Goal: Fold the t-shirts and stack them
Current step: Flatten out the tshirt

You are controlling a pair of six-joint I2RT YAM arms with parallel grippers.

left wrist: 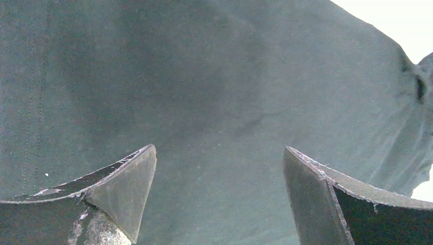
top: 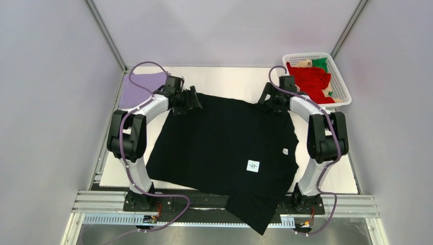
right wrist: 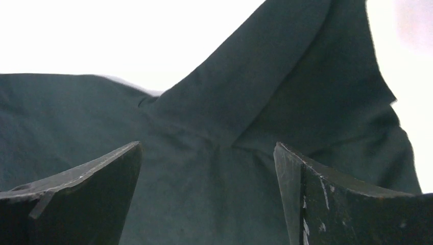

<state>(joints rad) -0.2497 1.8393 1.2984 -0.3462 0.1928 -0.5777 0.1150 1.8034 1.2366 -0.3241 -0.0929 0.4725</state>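
Note:
The black t-shirt's near sleeve hangs over the table's near edge (top: 255, 214), so my left gripper and my right gripper should slide the t-shirt's far corners (top: 274, 117) away from that edge.
A large black t-shirt (top: 224, 148) lies spread across the table, its lower end hanging over the near edge; a small white label shows on it. My left gripper (top: 193, 100) is open at the shirt's far left corner, just above black cloth (left wrist: 219, 102). My right gripper (top: 269, 101) is open at the far right corner, over a folded part of the same cloth (right wrist: 219, 153). A folded lavender t-shirt (top: 139, 88) lies at the far left. Red (top: 311, 81), green (top: 320, 63) and beige (top: 305, 63) shirts lie in the basket.
A white plastic lattice basket (top: 343, 86) stands at the far right corner. The white table top (top: 230, 79) shows behind the black shirt. Grey walls close in on both sides. A metal rail runs along the near edge.

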